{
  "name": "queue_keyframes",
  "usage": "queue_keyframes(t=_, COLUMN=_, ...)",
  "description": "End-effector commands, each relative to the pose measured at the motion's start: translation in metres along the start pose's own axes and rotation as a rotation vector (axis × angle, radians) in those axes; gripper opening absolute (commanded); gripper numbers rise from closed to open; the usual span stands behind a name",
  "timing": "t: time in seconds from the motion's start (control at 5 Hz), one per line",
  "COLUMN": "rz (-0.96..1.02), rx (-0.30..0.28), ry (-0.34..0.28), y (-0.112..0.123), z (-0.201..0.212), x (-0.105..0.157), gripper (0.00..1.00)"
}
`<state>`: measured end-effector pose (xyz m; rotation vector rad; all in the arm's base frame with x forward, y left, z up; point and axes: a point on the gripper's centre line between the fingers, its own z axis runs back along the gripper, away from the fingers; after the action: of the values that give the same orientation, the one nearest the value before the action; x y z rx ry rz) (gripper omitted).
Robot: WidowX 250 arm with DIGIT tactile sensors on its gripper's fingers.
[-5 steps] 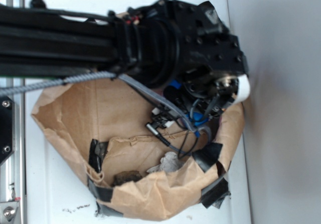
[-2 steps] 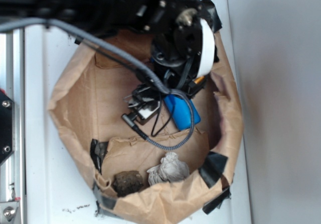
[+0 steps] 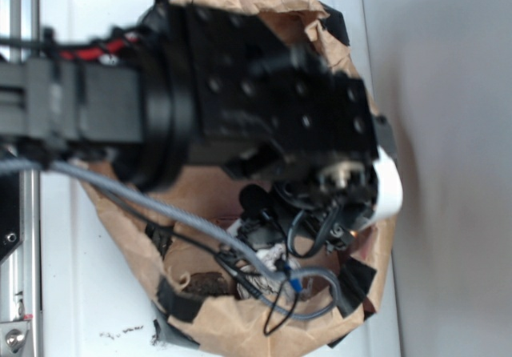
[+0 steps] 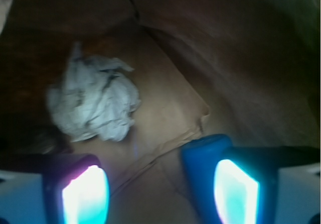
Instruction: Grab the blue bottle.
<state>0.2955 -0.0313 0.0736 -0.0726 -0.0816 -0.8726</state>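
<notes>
I should move over until the blue bottle's end is centred in the gap before closing, because the blue bottle lies further down, behind one finger of my open gripper instead of in line with the gap.
In the wrist view the blue bottle lies on the floor of the brown paper bag, its blunt end pointing away from me. My gripper is open and low inside the bag. The bottle lies further down, below the gripper, partly hidden behind the right finger. The left finger stands well apart from it. In the exterior view the arm covers the bag and hides the bottle and the fingers.
A crumpled white paper wad lies ahead to the left, with a dark brown lump beside it. The bag's walls, patched with black tape, close round the gripper. A grey cable with a blue tip hangs into the bag.
The arm has swung down over the middle of the bag. The blue bottle, visible in the exterior view 0.4 s ago, is now hidden under the wrist.
</notes>
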Motion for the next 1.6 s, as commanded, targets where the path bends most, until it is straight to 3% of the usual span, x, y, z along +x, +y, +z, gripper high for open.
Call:
queue_keyframes(t=0.0, rz=0.023, rx=0.016, ry=-0.047, y=0.005, z=0.023, x=0.014, gripper=1.0)
queue_keyframes(t=0.2, rz=0.068, rx=0.001, ry=-0.081, y=0.017, z=0.04, x=0.011, gripper=1.0)
queue_keyframes(t=0.8, rz=0.081, rx=0.037, ry=0.102, y=0.024, z=-0.002, x=0.001, gripper=1.0)
queue_keyframes(t=1.0, rz=0.1, rx=0.012, ry=0.153, y=0.023, z=-0.009, x=0.003, gripper=1.0)
queue_keyframes(t=1.2, rz=0.108, rx=0.029, ry=0.188, y=0.024, z=-0.014, x=0.006, gripper=1.0)
queue_keyframes(t=1.4, rz=0.124, rx=0.049, ry=0.186, y=0.026, z=-0.014, x=-0.015, gripper=1.0)
